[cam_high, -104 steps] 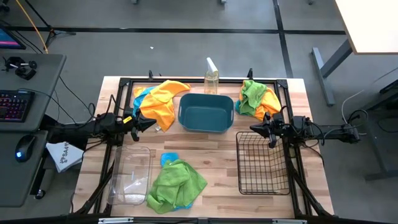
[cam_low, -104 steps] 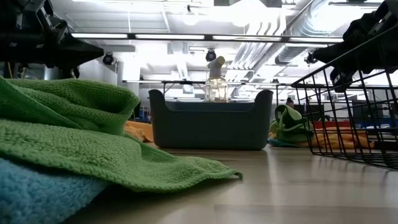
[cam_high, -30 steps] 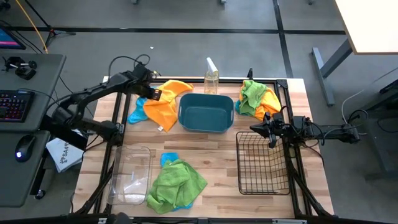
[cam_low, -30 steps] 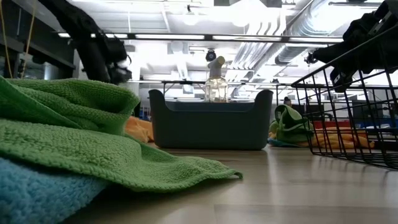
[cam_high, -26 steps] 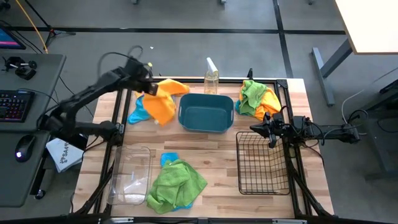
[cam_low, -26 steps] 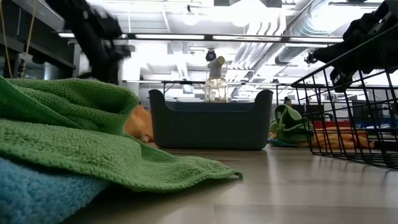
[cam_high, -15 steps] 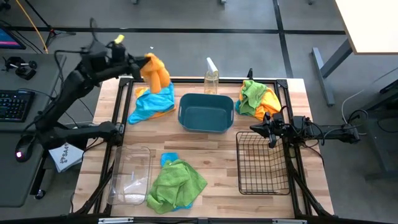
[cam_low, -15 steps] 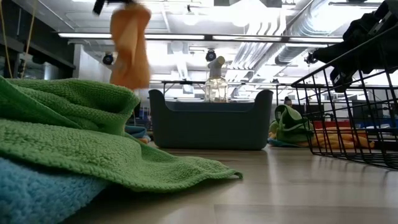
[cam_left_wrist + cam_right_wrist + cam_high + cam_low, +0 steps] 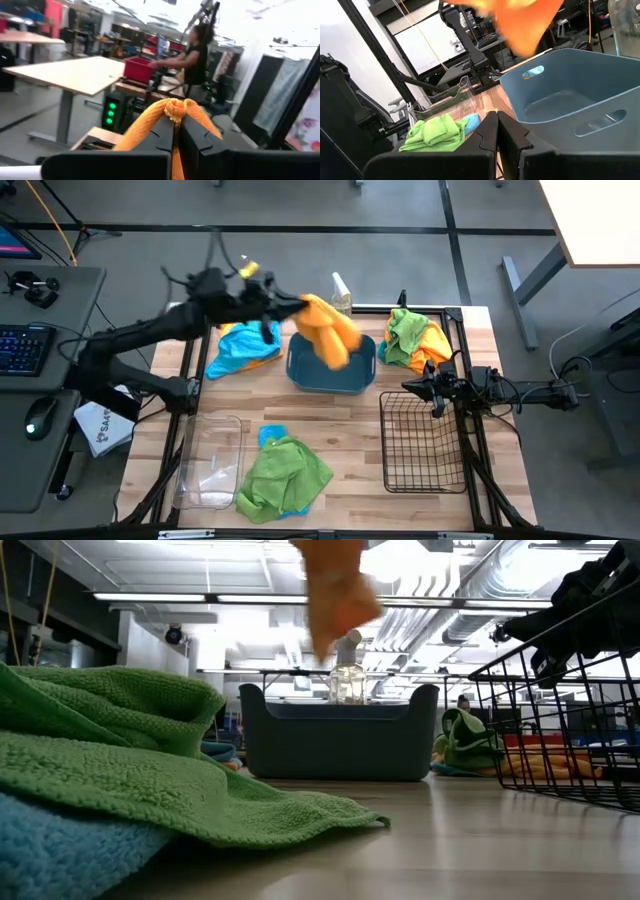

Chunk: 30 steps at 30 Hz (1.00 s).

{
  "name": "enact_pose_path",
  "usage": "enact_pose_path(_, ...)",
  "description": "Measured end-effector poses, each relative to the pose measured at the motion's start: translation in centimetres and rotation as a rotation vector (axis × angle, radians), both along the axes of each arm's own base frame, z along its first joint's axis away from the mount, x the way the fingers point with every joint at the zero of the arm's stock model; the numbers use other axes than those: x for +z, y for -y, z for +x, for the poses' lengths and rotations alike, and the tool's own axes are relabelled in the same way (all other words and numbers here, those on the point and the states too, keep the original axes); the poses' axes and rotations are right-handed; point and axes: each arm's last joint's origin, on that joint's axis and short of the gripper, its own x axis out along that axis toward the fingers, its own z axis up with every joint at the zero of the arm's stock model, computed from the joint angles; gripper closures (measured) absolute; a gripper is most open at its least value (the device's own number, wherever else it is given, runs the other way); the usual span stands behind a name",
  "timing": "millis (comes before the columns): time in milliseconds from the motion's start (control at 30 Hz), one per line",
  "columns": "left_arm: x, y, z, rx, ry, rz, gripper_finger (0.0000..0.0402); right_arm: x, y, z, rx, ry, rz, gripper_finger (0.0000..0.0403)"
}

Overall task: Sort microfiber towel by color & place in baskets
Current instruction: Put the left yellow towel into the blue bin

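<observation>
The orange-yellow towel [image 9: 328, 332] is hanging free over the empty dark teal tub [image 9: 345, 376]. My left gripper should therefore keep lowering the towel until its hanging end dips into the tub, and then let go.
My left gripper [image 9: 298, 305] is shut on an orange-yellow towel [image 9: 328, 332], held high over the dark teal tub [image 9: 331, 361]. In the low view the towel [image 9: 336, 585] hangs blurred above the tub [image 9: 340, 736]. A sky blue towel [image 9: 245, 345] lies flat left of the tub. A lime green towel [image 9: 285, 475] lies over another blue one near the table's front. A green and orange pile [image 9: 410, 340] sits at the far right. The clear bin [image 9: 210, 460] and the black wire basket [image 9: 420, 440] stand at the near left and right. My right gripper [image 9: 408, 387] waits shut beside the wire basket. My left gripper pinches the orange-yellow towel between its two fingers at a bunched fold [image 9: 175, 109] that pokes out past the fingertips [image 9: 192, 131]. The towel [image 9: 335, 345] is lifted clear of everything and hangs loose below and ahead of the fingers, over the tub.
A pale spray bottle [image 9: 340, 302] stands just behind the tub, close to the hanging towel. A black frame rail [image 9: 300, 310] runs along the table's far edge. Bare wood [image 9: 340, 430] lies between the bin and the wire basket. A person [image 9: 195, 47] stands in the room beyond.
My left gripper lifted the orange-yellow towel off the blue towel at the far left, rose high, then swung right to above the teal tub. The towel came clear of the table and now swings below the fingers. The blue towel stayed and lies uncovered.
</observation>
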Motion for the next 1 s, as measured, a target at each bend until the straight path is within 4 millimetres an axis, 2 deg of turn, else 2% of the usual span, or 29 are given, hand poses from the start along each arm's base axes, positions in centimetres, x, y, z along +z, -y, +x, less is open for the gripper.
enact_pose_path(100, -1.8, 0.4, 2.7, -0.034, -0.042, -0.018, 0.0401, 0.0, 0.0, 0.0, 0.000, 0.000, 0.002, 0.0402)
enact_pose_path(200, -3.6, 0.2, 4.5, 0.000, -0.118, -0.004, 0.0401, 0.0, 0.0, 0.0, 0.000, 0.000, 0.000, 0.0402)
enact_pose_path(300, -5.3, -0.5, 5.6, 0.083, -0.197, 0.012, 0.0401, 0.0, 0.0, 0.0, 0.000, 0.000, 0.000, 0.0402)
enact_pose_path(433, -7.1, -1.5, 6.8, 0.110, -0.255, 0.010, 0.0401, 0.0, 0.0, 0.0, 0.001, 0.000, 0.001, 0.0402)
enact_pose_path(567, -9.3, -1.3, 7.6, 0.082, -0.318, -0.043, 0.0401, 0.0, 0.0, 0.0, 0.000, 0.000, 0.001, 0.0402)
enact_pose_path(700, -13.1, 0.1, 7.6, 0.047, -0.362, -0.092, 0.0401, 0.0, 0.0, 0.0, 0.001, 0.000, 0.002, 0.0402)
enact_pose_path(800, -15.4, 0.4, 6.5, 0.056, -0.379, -0.155, 0.0401, 0.0, 0.0, 0.0, 0.000, 0.000, 0.000, 0.0402)
enact_pose_path(1000, -17.4, -0.3, 4.1, 0.106, -0.331, -0.179, 0.0402, 0.0, 0.0, 0.0, 0.001, 0.000, 0.002, 0.0402)
